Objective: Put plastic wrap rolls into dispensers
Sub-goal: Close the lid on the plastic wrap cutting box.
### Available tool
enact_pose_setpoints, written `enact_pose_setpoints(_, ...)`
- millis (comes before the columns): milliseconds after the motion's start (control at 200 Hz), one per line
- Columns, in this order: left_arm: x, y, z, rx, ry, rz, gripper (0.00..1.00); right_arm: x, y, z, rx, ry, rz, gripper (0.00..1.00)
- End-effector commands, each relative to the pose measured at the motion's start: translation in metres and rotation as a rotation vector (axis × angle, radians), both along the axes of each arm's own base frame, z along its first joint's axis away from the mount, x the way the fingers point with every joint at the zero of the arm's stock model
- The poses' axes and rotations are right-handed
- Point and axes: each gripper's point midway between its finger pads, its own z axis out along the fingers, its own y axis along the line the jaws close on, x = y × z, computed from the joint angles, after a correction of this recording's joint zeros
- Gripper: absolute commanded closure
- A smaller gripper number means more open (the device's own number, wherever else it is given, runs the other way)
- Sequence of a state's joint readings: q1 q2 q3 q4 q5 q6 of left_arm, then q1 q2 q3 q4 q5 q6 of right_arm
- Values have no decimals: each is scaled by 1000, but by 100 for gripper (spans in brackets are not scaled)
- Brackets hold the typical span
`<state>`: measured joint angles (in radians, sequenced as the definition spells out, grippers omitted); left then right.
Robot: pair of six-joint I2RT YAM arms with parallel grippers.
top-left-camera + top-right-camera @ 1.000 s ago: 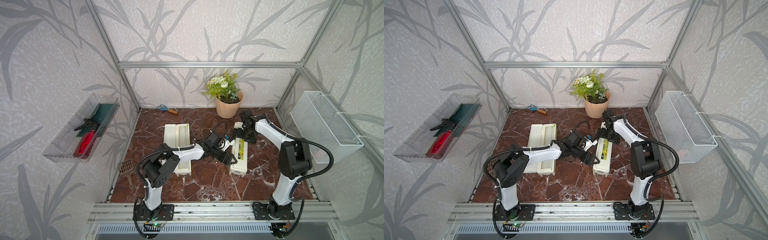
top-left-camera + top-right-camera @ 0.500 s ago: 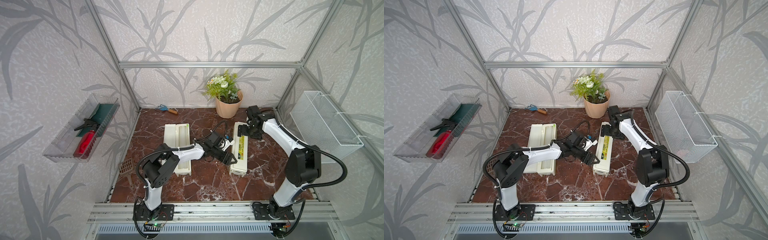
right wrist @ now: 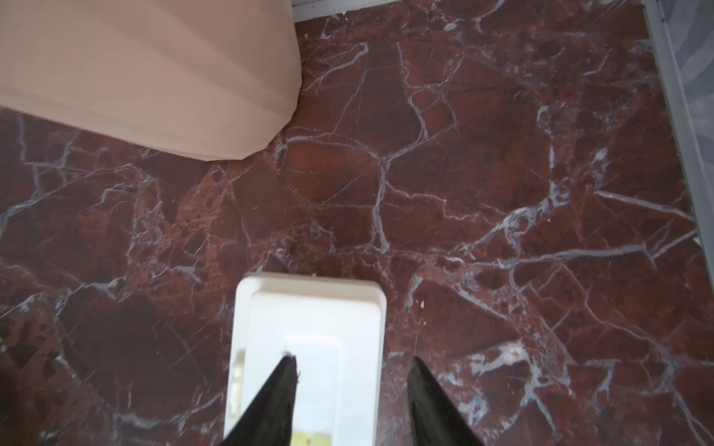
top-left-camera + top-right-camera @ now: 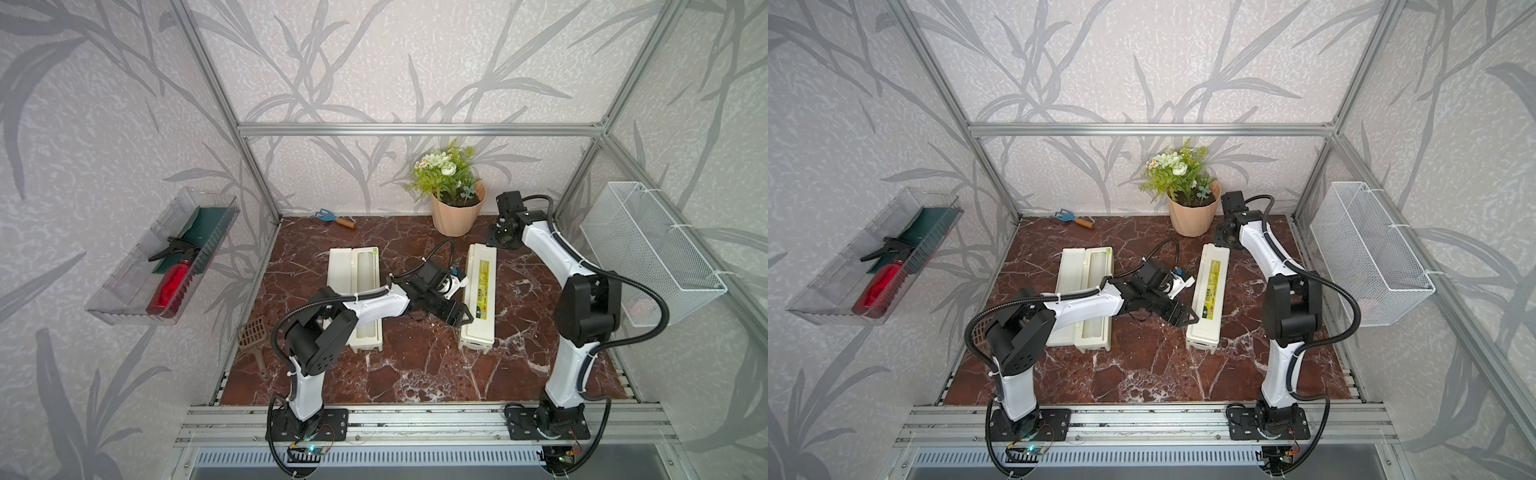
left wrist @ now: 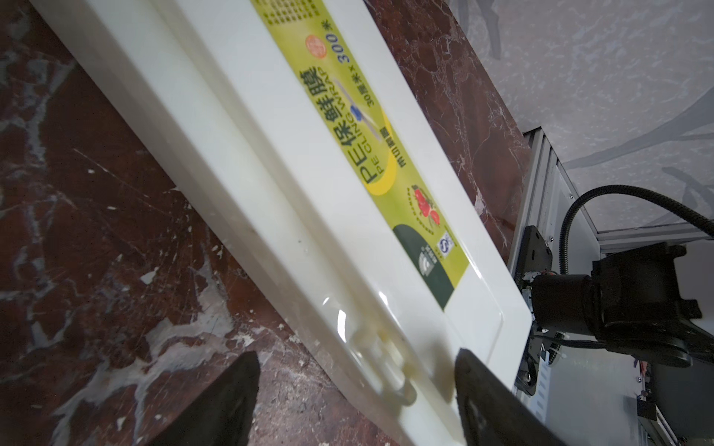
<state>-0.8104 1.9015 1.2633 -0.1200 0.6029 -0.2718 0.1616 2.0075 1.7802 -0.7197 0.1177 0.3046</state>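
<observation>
My right gripper hovers at the closed dispenser's far end (image 4: 1215, 250), but my left gripper straddles the near end, so my right gripper should take the edge (image 4: 1219, 323) opposite.
Two cream dispensers lie on the marble table. The left dispenser (image 4: 341, 270) lies open, and a white plastic wrap roll (image 4: 365, 270) rests in its tray. The right dispenser (image 4: 480, 299) is closed, its yellow-green label (image 5: 371, 135) facing up. My left gripper (image 4: 460, 318) is open at that box's left long edge; in the left wrist view its gripper (image 5: 357, 355) straddles the edge and a small latch. My right gripper (image 4: 498, 241) hovers at the closed box's far end (image 3: 309, 309). Its gripper (image 3: 353, 367) is open, one finger over the lid and one over bare table.
A peach flower pot (image 4: 455, 212) stands just behind the closed box, close to my right wrist. A white mesh basket (image 4: 652, 257) hangs on the right wall, and a clear tray (image 4: 124, 291) with a red bottle on the left wall. A blue tool (image 4: 332, 217) and a brown scoop (image 4: 253, 336) lie near the edges.
My right gripper has drawn back along the closed dispenser to its far end, and its jaws have narrowed. The left gripper has stayed by the box's edge.
</observation>
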Motion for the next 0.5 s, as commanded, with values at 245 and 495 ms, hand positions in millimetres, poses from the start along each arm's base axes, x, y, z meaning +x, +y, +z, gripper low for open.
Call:
enact_pose_setpoints(245,5,2,0,29,-13,-1,22,51,-9,-3,-113,-57,34,52)
enact_pose_setpoints(495,3,-1,-7,32,14,-9,22,39,-2,-23,-103,45,90,52)
